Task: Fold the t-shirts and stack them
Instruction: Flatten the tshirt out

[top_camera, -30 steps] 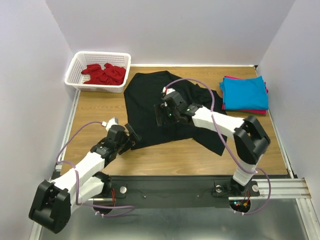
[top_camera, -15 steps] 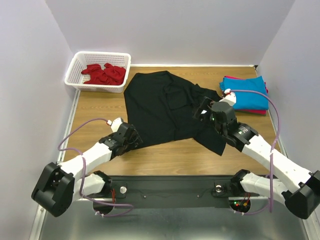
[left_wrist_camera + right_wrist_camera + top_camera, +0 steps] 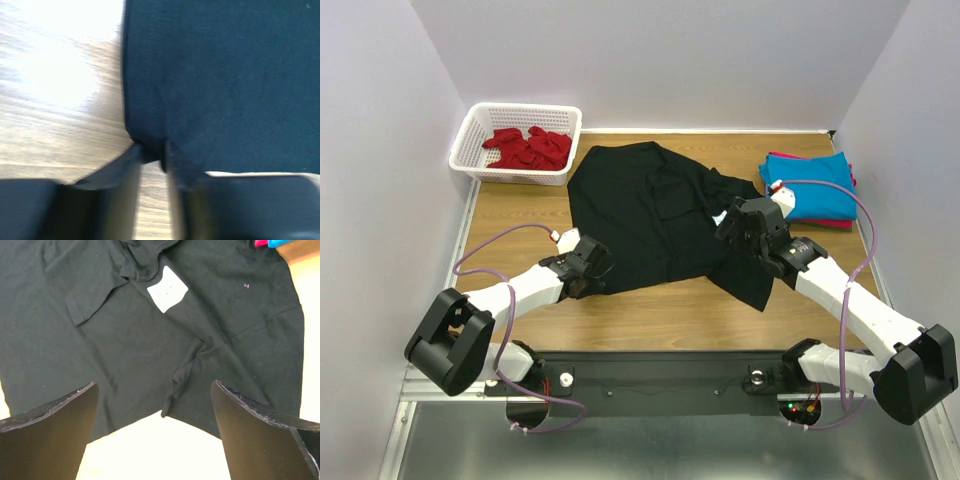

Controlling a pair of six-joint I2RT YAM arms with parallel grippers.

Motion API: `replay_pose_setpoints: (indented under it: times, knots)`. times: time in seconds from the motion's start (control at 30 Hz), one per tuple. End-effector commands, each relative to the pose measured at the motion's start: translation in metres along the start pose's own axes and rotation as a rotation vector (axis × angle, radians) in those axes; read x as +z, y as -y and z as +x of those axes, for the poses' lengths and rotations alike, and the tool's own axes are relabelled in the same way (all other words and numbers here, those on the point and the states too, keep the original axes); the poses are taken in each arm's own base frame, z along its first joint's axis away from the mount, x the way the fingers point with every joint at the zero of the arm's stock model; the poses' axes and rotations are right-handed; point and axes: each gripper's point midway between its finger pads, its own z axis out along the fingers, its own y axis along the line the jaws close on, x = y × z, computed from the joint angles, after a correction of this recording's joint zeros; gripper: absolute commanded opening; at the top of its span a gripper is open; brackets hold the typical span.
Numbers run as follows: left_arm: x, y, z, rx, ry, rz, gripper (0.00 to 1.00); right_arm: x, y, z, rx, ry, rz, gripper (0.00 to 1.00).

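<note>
I expect the black t-shirt to fall open into a wider, flatter sheet when I lift it, because a loose flap is folded over on top.
The black t-shirt lies spread and rumpled on the wooden table. My left gripper sits low at its near left corner. In the left wrist view its fingertips stand narrow, with the shirt's corner pinched between them. My right gripper hovers open over the shirt's right side, nothing between its fingers. Below it show the black cloth, a white label and a creased hem. A folded turquoise t-shirt rests on a red one at the far right.
A white lattice basket with crumpled red t-shirts stands at the back left corner. White walls close in the table on three sides. Purple cables loop off both arms. A black rail runs along the near edge.
My left gripper has slid forward to the shirt's near left corner and closed down on it. My right arm has swung from the shirt's middle to its right side, still open.
</note>
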Motion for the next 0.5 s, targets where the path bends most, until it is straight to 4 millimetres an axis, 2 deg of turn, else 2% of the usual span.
replay_pose_setpoints:
  times: [0.0,0.03,0.1,0.13,0.17,0.3,0.4,0.47]
  knots:
    - [0.002,-0.016,0.016,0.064,-0.057,-0.058,0.28,0.001,0.007,-0.001,0.003,0.006,0.011,1.0]
    - [0.001,-0.018,0.017,0.064,-0.059,-0.058,0.2,0.001,0.011,-0.001,0.005,0.008,0.019,1.0]
    - [0.0,-0.017,0.018,0.063,-0.06,-0.052,0.13,0.001,0.015,0.003,0.005,0.0,0.026,1.0]
    - [-0.001,-0.017,0.018,0.059,-0.06,-0.043,0.03,0.001,0.018,0.003,0.007,-0.002,0.03,1.0]
    - [-0.002,-0.017,0.018,0.056,-0.058,-0.039,0.01,-0.001,0.021,0.005,0.006,-0.01,0.035,1.0]
    - [-0.01,-0.011,0.014,0.045,-0.042,0.009,0.0,-0.008,0.039,0.016,-0.001,-0.045,0.087,1.0]
    - [-0.019,-0.003,0.006,0.031,-0.005,0.07,0.0,-0.017,0.062,0.031,-0.01,-0.088,0.154,1.0]
    - [-0.025,0.002,0.001,0.026,0.019,0.114,0.0,-0.023,0.082,0.049,-0.021,-0.14,0.21,1.0]
